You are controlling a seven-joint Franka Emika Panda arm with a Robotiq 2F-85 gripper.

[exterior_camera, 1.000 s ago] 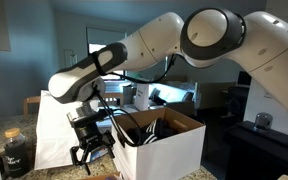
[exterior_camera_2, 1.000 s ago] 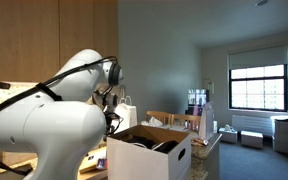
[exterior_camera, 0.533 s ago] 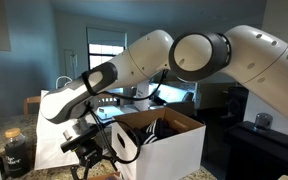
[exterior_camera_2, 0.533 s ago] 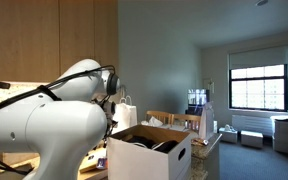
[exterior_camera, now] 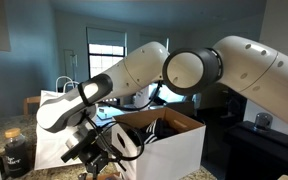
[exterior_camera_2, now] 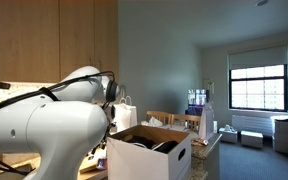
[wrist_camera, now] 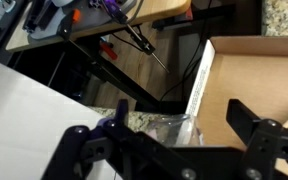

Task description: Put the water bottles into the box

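Note:
My gripper slants across both the water bottle and the box's side (wrist_camera: pixel 198 84), so next I back off and tip downward over the bottle (wrist_camera: pixel 171 129) before closing.
The white cardboard box (exterior_camera: pixel 169 150) with a brown inside stands on the speckled counter; it also shows in an exterior view (exterior_camera_2: pixel 149 156), and its white wall fills the left of the wrist view (wrist_camera: pixel 249 75). My gripper (exterior_camera: pixel 96 152) is low beside the box, on the side towards the paper bag. In the wrist view the gripper (wrist_camera: pixel 164 122) is open, its fingers wide apart. A clear plastic water bottle (wrist_camera: pixel 154 128) lies on the counter between them, against the box wall. The fingers do not touch it.
A white paper bag (exterior_camera: pixel 54 125) stands close behind the gripper and also shows in an exterior view (exterior_camera_2: pixel 124 112). A dark container with a gold lid (exterior_camera: pixel 16 152) sits beyond it. Dark things lie inside the box. Tables and cables lie beyond the counter (wrist_camera: pixel 134 40).
The arm has swung lower and further towards the counter beside the box, and the gripper has dropped and tilted.

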